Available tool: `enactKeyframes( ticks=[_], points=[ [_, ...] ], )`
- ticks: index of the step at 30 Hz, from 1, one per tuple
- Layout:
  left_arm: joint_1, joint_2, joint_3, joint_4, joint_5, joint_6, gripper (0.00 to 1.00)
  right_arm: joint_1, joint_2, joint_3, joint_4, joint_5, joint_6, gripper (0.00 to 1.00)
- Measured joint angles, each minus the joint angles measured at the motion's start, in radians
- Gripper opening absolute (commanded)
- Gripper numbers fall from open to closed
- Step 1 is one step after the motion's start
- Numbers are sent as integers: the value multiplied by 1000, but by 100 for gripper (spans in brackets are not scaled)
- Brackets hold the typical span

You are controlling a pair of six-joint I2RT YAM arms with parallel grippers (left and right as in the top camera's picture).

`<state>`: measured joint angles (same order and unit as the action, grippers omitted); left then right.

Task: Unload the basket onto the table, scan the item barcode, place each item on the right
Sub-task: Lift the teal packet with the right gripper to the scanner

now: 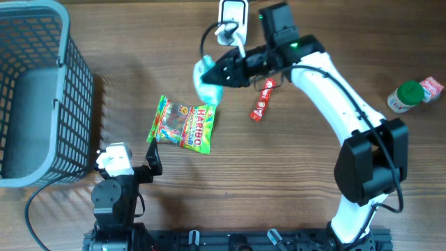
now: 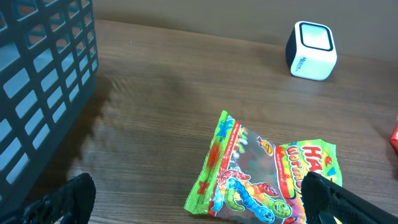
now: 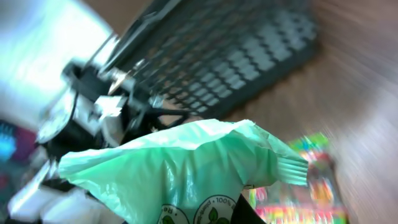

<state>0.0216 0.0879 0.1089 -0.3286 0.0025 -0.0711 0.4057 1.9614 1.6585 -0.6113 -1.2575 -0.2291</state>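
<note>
The green packet (image 1: 208, 80) hangs short of the scanner and points toward the basket. My right gripper should swing outward and bring it up to the scanner's window (image 1: 233, 12).
My right gripper (image 1: 223, 74) is shut on a pale green plastic packet (image 1: 206, 81) and holds it off the table, just below the white barcode scanner (image 1: 232, 12) at the back edge. In the right wrist view the green packet (image 3: 186, 165) fills the lower frame, with a round leaf logo on it; no barcode shows. A Haribo worm bag (image 1: 182, 125) lies flat on the wood. The left gripper (image 2: 199, 202) stands open low over the table, and the Haribo bag (image 2: 267, 174) lies between and ahead of its black fingertips (image 2: 333, 199). The scanner (image 2: 311, 50) stands farther back.
A grey mesh basket (image 1: 66, 97) fills the left side, close to the left arm. A red snack packet (image 1: 262, 102) lies right of the held packet. A green-capped white bottle (image 1: 405, 96) lies at the far right.
</note>
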Motion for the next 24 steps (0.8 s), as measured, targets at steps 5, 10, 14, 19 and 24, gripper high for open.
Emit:
enactKeyframes(
  ticks=[5, 10, 14, 19, 24],
  points=[
    [0, 0, 0, 0, 0, 0, 100, 50, 0, -15, 14, -114, -303, 4],
    [0, 0, 0, 0, 0, 0, 100, 51, 0, -35, 14, -172, -521, 5],
    [0, 0, 0, 0, 0, 0, 100, 51, 0, -35, 14, -171, -563, 4],
    [0, 0, 0, 0, 0, 0, 100, 51, 0, -35, 14, -155, -557, 4],
    [0, 0, 0, 0, 0, 0, 100, 51, 0, -35, 13, -61, -158, 4]
  ],
)
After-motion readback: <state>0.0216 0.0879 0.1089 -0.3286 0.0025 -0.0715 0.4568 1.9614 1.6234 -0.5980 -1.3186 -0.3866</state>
